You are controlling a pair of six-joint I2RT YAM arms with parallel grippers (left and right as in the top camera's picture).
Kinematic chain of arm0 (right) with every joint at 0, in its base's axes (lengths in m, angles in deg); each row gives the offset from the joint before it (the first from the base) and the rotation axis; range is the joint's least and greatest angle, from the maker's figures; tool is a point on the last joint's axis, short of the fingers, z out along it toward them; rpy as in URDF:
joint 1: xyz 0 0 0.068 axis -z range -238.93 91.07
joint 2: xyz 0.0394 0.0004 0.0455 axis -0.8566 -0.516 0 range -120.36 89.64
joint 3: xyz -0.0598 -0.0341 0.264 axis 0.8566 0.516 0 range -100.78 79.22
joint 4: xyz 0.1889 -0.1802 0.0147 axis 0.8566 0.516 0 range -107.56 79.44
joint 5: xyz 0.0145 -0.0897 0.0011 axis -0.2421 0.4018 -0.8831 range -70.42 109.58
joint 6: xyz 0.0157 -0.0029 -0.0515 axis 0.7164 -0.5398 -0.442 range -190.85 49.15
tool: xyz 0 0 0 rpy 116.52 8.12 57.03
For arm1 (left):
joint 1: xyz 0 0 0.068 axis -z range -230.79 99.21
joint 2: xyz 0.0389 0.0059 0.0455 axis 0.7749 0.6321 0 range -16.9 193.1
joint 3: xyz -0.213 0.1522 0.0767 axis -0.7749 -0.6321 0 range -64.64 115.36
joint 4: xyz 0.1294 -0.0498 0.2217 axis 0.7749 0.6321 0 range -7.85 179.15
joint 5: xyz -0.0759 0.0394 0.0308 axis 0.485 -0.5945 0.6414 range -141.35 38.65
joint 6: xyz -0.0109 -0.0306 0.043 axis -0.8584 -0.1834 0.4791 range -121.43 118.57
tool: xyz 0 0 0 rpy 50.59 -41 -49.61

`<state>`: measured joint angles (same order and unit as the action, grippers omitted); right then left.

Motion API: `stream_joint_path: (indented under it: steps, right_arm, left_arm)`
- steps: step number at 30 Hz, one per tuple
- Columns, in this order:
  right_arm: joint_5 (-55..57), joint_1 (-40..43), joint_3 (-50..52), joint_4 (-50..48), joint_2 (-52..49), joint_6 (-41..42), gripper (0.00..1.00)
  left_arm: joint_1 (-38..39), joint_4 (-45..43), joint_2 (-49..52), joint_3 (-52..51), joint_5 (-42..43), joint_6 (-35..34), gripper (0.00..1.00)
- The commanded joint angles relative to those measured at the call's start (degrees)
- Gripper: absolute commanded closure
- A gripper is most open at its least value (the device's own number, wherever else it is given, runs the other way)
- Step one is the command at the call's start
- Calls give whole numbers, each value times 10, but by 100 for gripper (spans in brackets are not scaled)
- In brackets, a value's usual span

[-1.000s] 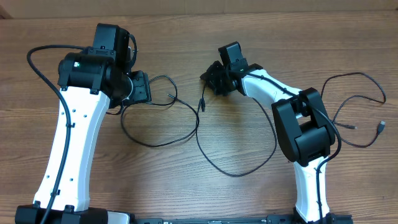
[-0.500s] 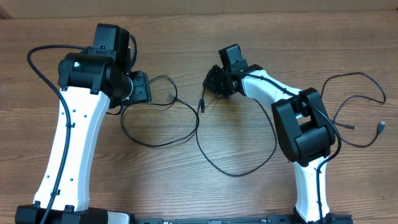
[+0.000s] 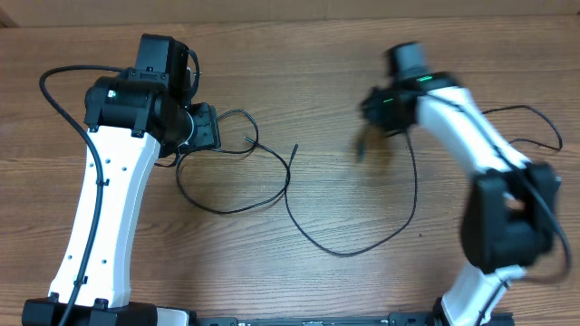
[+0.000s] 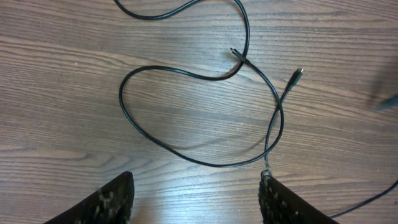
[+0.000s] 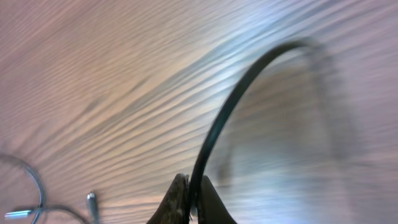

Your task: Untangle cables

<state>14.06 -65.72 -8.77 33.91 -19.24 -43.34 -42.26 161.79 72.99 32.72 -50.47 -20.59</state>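
Note:
The held cable crosses the loop (image 3: 288, 172) only near its loose end, so I keep moving my right gripper away from the loop, but the held end will come down on the other cable at the right side of the table (image 3: 521, 72).
Three thin black cables lie across the wood table. One cable (image 3: 227, 209) forms a loop beside my left gripper (image 3: 210, 129), which hovers open over it with nothing between its fingers (image 4: 112, 200); the loop (image 4: 186, 159) and a plug (image 4: 297, 73) lie ahead of them. My right gripper (image 3: 373, 113) is shut on the second cable (image 3: 412, 190), which curves down and round to a free end (image 3: 294, 150). In the right wrist view the cable (image 5: 230, 106) rises from my shut gripper (image 5: 193, 200). The picture is blurred there.
A third black cable (image 3: 530, 112) lies at the far right, partly hidden by the right arm; the other two cables' metal plug ends (image 5: 91, 202) show at the bottom left of the right wrist view. The table's far edge runs along the top of the overhead view.
My right gripper has shut on the cable and swung to the right, pulling that cable's upper part away from the left loop. The left arm has not moved.

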Motion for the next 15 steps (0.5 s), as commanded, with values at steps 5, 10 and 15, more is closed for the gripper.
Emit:
stream_joint_path:
  steps: [5,10,15]
  right_arm:
    - [231,149,-136,115,85,-55,96]
    - [246,261,-222,140,88,-55,96]
    - [292,326,-250,126,88,-54,96]
  left_arm:
    - [1,-4,-3,12,3,-2,36]
    - [1,-4,-3,12,3,-2,37]
    - [1,-4,-3,12,8,-2,37]
